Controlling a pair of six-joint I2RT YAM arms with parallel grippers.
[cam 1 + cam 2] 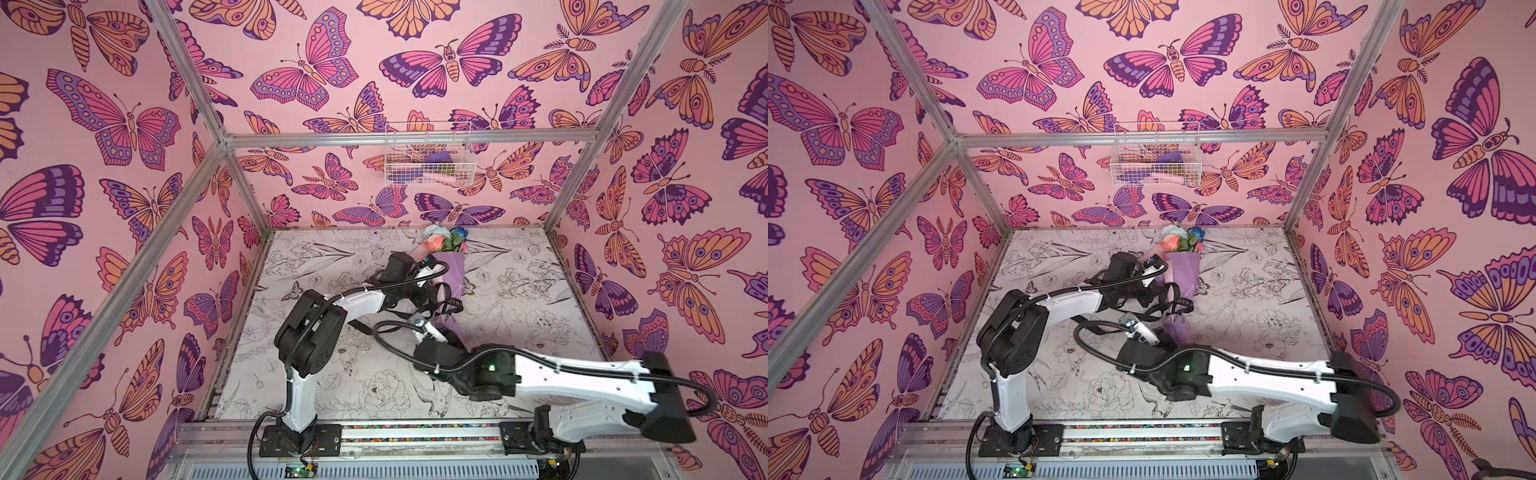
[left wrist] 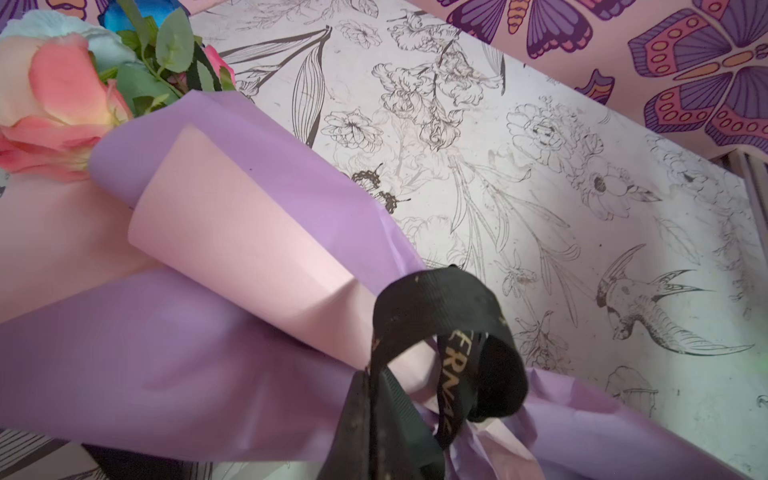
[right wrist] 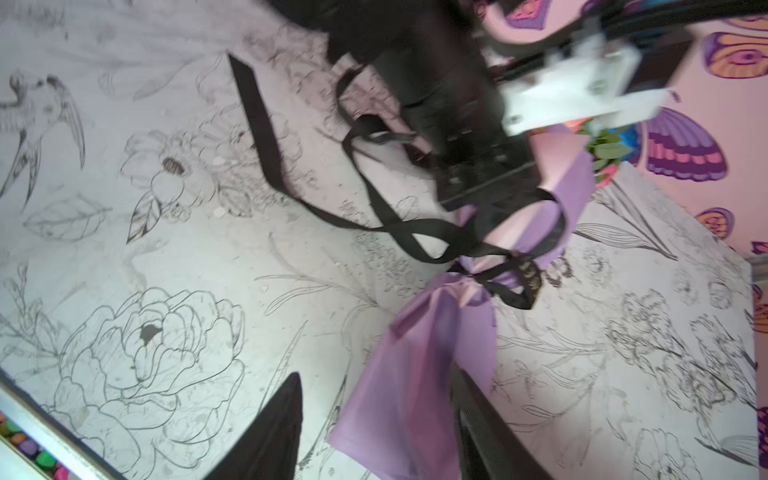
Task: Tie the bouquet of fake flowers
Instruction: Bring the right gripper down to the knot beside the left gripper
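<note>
The black ribbon's loose end [image 3: 257,112] lies straight and clear of the wrap, so the robot's right gripper keeps moving toward that end [image 3: 274,170] until its fingers close around it.
The bouquet of fake flowers [image 1: 452,264] [image 1: 1180,266] lies on the table, wrapped in lilac and pink paper [image 2: 199,357], with its peach, pale blue and deep blue blooms [image 1: 444,241] toward the back wall. A black ribbon [image 2: 432,299] [image 3: 257,124] is looped around the narrow waist of the wrap, and its ends trail over the table. My left gripper [image 2: 372,374] [image 1: 430,291] is shut on a strand of this ribbon beside the wrap. My right gripper [image 3: 376,374] [image 1: 455,337] is part open in the air well above the lilac tail [image 3: 415,374] of the wrap, touching nothing.
The tabletop [image 1: 519,299] bears a black line drawing of flowers and birds. A white wire basket [image 1: 428,156] with oddments hangs on the back wall. Butterfly-patterned walls and aluminium posts [image 1: 582,158] close in the sides. The arms' base rail [image 1: 415,432] runs along the front.
</note>
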